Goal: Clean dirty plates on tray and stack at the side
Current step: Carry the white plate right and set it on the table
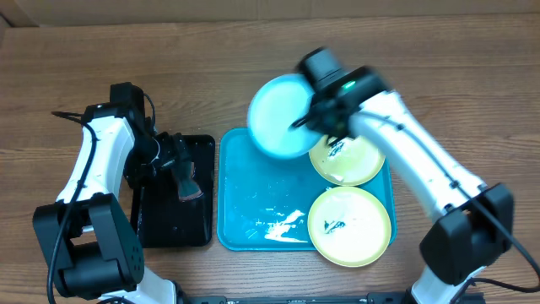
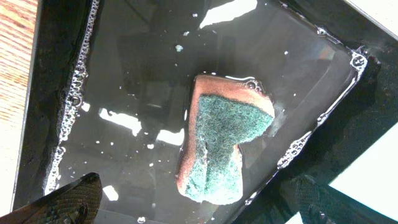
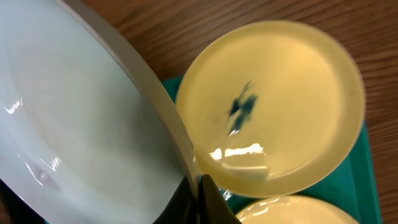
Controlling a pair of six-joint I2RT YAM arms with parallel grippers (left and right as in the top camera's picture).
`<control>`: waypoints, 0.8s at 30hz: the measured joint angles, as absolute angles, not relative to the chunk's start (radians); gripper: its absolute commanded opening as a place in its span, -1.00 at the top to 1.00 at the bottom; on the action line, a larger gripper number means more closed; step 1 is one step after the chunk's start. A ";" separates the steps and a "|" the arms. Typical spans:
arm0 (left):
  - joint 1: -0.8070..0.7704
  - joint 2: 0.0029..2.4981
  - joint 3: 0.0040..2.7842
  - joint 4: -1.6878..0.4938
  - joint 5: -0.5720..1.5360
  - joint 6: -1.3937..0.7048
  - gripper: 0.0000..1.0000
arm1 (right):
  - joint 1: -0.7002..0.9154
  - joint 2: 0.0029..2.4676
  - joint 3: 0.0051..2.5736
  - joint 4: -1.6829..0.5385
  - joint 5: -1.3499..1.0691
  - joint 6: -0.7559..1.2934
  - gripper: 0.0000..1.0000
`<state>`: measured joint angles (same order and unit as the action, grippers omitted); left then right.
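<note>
The white-pale blue plate [image 1: 279,116] is clean and the wood [image 1: 471,129] beside the cyan tray is open, so my right gripper should carry on going there and let go once the plate rests.
My right gripper [image 1: 310,118] is shut on the rim of the white-pale blue plate [image 1: 278,116] and holds it tilted above the far end of the cyan tray [image 1: 253,203]; the pinch shows in the right wrist view [image 3: 198,186], with the plate [image 3: 74,124] filling the left. Two pale yellow-green plates with dark smears lie on the tray's right side, one far [image 1: 348,159] [image 3: 273,106], one near [image 1: 349,225]. My left gripper [image 1: 179,165] is open above a sponge [image 2: 221,140] lying in the wet black tray [image 2: 124,74], not touching it.
The small black tray [image 1: 173,224] sits left of the cyan tray, with soapy water in it. White glare shows on the cyan tray's wet floor. Bare wooden table [image 1: 202,67] surrounds both trays.
</note>
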<state>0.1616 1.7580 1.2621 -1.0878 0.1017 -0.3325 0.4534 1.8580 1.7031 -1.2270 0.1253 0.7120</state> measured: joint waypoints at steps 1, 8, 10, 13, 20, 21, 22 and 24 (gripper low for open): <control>0.162 1.758 1.262 -1.088 0.102 -0.332 -0.99 | 0.411 1.858 1.703 -1.224 0.112 0.713 0.92; 0.162 1.758 1.262 -1.088 0.102 -0.332 -1.00 | 0.056 1.858 1.703 -1.223 0.039 0.693 0.92; 0.162 1.758 1.262 -1.088 0.102 -0.332 -1.00 | -0.055 1.858 1.703 -1.221 0.017 0.680 0.92; 0.162 1.758 1.262 -1.088 0.102 -0.329 -1.00 | -0.212 1.858 1.703 -1.219 -0.012 0.655 0.92; 0.162 1.758 1.262 -1.089 0.102 -0.311 -1.00 | -0.488 1.877 1.703 -1.221 -0.035 0.612 0.92; 0.162 1.758 1.262 -1.090 0.102 -0.310 -1.00 | -0.514 1.888 1.703 -1.221 -0.035 0.608 0.92; 0.162 1.758 1.262 -1.092 0.102 -0.310 -1.00 | -0.539 1.905 1.703 -1.221 -0.036 0.602 0.92; 0.162 1.758 1.262 -1.094 0.102 -0.310 -1.00 | -0.570 1.939 1.703 -1.222 -0.037 0.594 0.92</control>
<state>0.1616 1.7580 1.2625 -1.0939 0.1020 -0.3103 -0.5705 1.9388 1.7031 -1.2221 -0.0368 0.5938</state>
